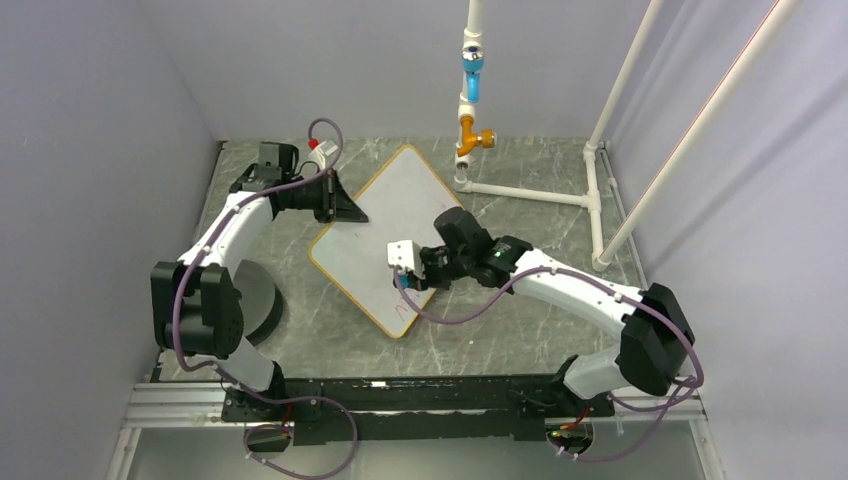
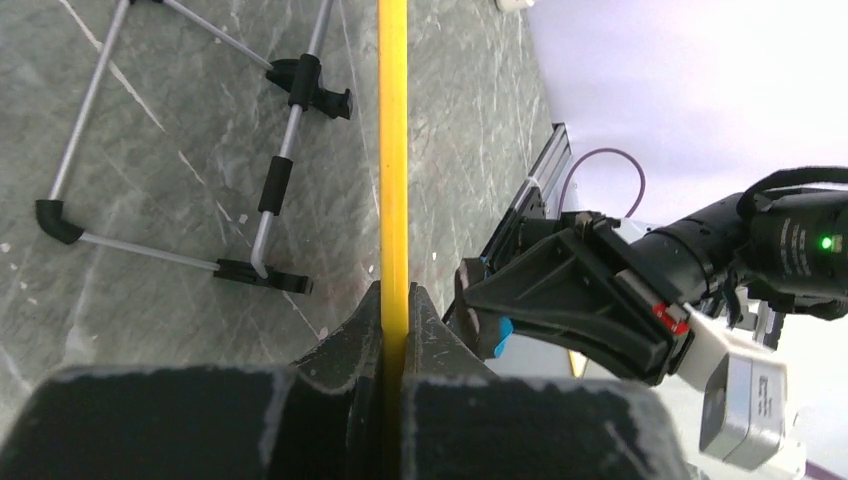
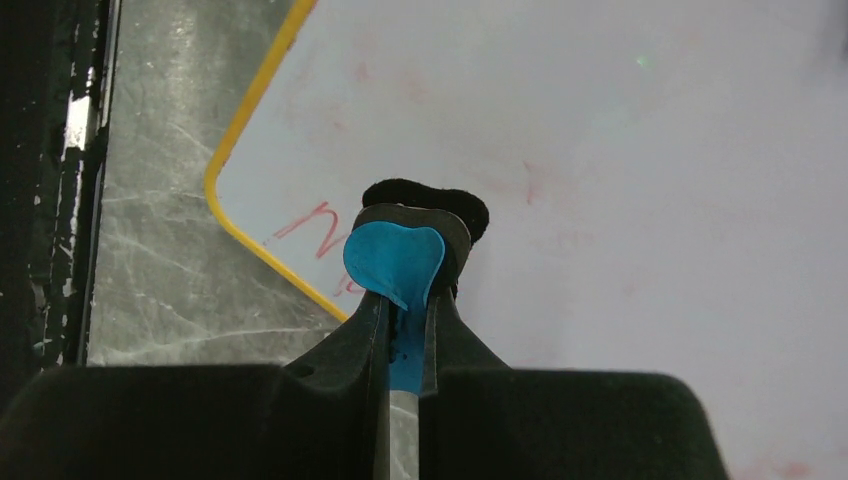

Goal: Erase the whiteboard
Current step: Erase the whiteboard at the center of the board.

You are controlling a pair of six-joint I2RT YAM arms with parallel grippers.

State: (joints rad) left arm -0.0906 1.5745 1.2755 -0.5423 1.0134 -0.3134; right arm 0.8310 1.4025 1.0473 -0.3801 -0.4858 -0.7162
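Red handwriting (image 1: 401, 309) sits past the eraser's felt, by the whiteboard's near corner (image 1: 396, 334). My right gripper should pull the eraser back into that corner and wipe there.
The whiteboard (image 1: 385, 215) is held as a diamond above the table, white with a yellow frame. My left gripper (image 1: 340, 205) is shut on its left edge. In the left wrist view the yellow frame (image 2: 393, 150) runs straight between the closed jaws of that gripper (image 2: 393, 300). My right gripper (image 1: 405, 275) is over the board's near part, shut on a small blue-and-black eraser (image 3: 395, 260). The eraser's black felt (image 3: 425, 205) is clear of the whiteboard (image 3: 640, 180). Red handwriting (image 3: 310, 225) remains beside the felt near the yellow corner (image 3: 225, 190), with faint red smudges elsewhere.
A white pipe frame (image 1: 525, 190) with an orange fitting (image 1: 472, 138) stands at the back right. A thin wire stand with black clips (image 2: 270, 190) shows left of the board's edge. The black base rail (image 1: 400, 395) runs along the near edge. Grey walls enclose the table.
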